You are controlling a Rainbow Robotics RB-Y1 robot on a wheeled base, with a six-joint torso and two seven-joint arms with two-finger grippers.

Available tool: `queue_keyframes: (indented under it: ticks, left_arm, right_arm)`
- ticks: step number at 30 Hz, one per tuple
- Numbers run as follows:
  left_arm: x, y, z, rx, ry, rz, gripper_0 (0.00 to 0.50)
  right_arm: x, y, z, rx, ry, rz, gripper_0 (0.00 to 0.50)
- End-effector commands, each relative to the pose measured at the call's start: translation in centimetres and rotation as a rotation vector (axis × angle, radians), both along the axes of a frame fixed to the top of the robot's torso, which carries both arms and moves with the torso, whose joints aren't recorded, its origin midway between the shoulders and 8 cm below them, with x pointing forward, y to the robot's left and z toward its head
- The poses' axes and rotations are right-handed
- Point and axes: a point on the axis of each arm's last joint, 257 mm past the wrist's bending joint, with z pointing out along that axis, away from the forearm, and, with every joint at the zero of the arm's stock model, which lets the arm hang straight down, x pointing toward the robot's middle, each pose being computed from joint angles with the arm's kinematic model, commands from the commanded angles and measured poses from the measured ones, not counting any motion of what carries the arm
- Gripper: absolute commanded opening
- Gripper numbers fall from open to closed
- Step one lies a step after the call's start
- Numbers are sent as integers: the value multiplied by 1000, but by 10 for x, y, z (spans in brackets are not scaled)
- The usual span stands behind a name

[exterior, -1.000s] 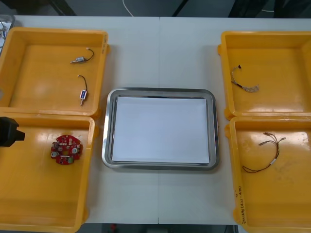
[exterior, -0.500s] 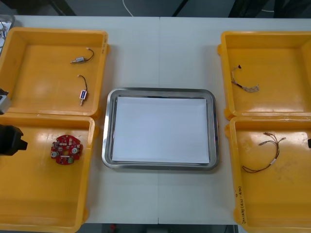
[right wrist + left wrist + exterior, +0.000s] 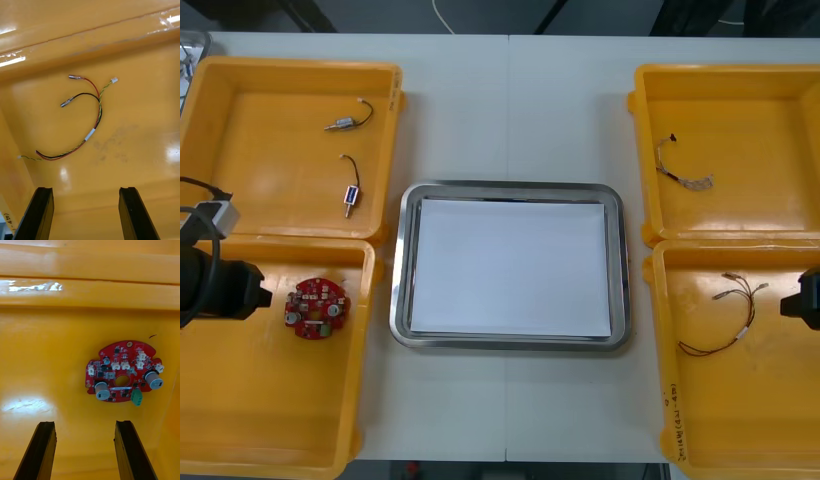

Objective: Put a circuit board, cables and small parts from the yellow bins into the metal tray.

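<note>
The red and yellow cable (image 3: 751, 316) will come along as one curved bundle when the robot carries it, because a white band (image 3: 90, 134) holds the wires together.
A round red circuit board (image 3: 317, 308) lies in the near left yellow bin (image 3: 240, 420). My left gripper (image 3: 260, 297) hangs just left of it, open; in the left wrist view the circuit board (image 3: 122, 377) lies beyond the fingers (image 3: 130, 453), closer to one of them. A red and yellow cable (image 3: 725, 320) lies in the near right bin (image 3: 770, 430). My right gripper (image 3: 792, 305) enters from the right edge, open; the cable (image 3: 84, 120) lies ahead of its fingers (image 3: 37, 215). The metal tray (image 3: 405, 260), white inside, holds nothing.
The far left bin (image 3: 240, 170) holds two small metal parts (image 3: 340, 124) (image 3: 351, 196) with short black wires. The far right bin (image 3: 770, 200) holds a twisted cable (image 3: 680, 172). Bare table lies beyond the tray.
My left gripper has moved right over the near left bin, closer to the circuit board. My right gripper has come into view at the right edge, over the near right bin.
</note>
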Motion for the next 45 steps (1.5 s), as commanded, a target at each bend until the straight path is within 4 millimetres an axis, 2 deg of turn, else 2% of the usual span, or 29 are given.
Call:
queue_keyframes:
  ticks: [1,11,22,37,45]
  left_arm:
    - [10,-23,1,-45,-50,27,458]
    - [8,-33,-21,-40,-54,16,458]
    - [9,-29,-45,-34,-35,36,459]
    - [13,-19,-67,-30,-16,67,458]
    - [11,-21,-78,-33,-14,65,458]
  right_arm:
    - [-8,11,-19,36,45,-94,500]
    - [-11,13,-39,58,88,-190,500]
    - [-13,5,-62,82,144,-266,500]
    - [13,3,-79,108,77,-331,500]
    - [26,5,-88,124,45,-357,500]
